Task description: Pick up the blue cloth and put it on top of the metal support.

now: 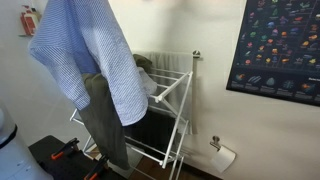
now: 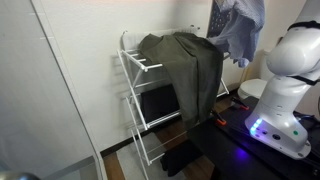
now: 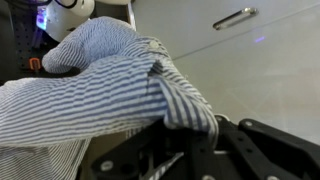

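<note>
I should swing the blue cloth across with my gripper and lower it over the open top rails (image 1: 172,72), because the cloth hangs in front of the olive-green garment's end (image 1: 104,116) of the rack.
The blue cloth (image 1: 85,45), pale blue with fine stripes, hangs in the air in crumpled folds, up and in front of the metal support. It also shows in an exterior view (image 2: 237,28), beside the rack's top and apart from it. The metal support (image 1: 172,105) is a white thin-tubed drying rack, seen in both exterior views (image 2: 133,85). In the wrist view the cloth (image 3: 90,90) bunches over my gripper (image 3: 200,128), whose dark fingers are shut on it. The gripper itself is out of frame, above the top edge, in both exterior views.
An olive-green garment (image 2: 188,70) drapes over the rack's top and hangs down its side (image 1: 102,125). A white towel hangs behind the rack. A dark poster (image 1: 276,48) hangs on the wall. My white robot base (image 2: 285,95) stands on a dark platform beside the rack.
</note>
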Robot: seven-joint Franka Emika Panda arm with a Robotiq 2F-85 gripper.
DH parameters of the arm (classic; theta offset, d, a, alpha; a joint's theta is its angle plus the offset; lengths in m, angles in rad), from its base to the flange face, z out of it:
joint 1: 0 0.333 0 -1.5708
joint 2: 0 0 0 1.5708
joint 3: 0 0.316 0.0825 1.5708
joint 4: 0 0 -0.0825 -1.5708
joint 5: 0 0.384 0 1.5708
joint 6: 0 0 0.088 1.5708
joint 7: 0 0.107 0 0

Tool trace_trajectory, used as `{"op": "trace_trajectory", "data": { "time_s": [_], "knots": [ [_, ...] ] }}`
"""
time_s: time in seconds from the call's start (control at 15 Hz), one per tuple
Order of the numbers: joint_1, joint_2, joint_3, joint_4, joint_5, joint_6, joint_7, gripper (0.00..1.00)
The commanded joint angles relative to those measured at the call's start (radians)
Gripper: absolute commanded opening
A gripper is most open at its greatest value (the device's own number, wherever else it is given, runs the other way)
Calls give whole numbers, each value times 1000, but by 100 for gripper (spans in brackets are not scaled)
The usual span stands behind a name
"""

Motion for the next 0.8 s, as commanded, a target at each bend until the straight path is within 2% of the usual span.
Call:
{"op": "trace_trajectory", "data": {
  "time_s": [0.0, 0.07, 0.13, 0.47, 0.6, 0.73],
  "knots": [
    [55, -94, 62, -239, -33, 1, -69, 5],
    [66, -112, 79, -300, -25, -1, -83, 5],
    [35, -119, 128, -346, -21, -13, -107, 5],
    [33, -183, 199, -631, 67, -28, -163, 5],
    [33, -194, 217, -704, 93, -44, -177, 4],
    [21, -213, 225, -755, 73, -17, -167, 4]
  ]
}}
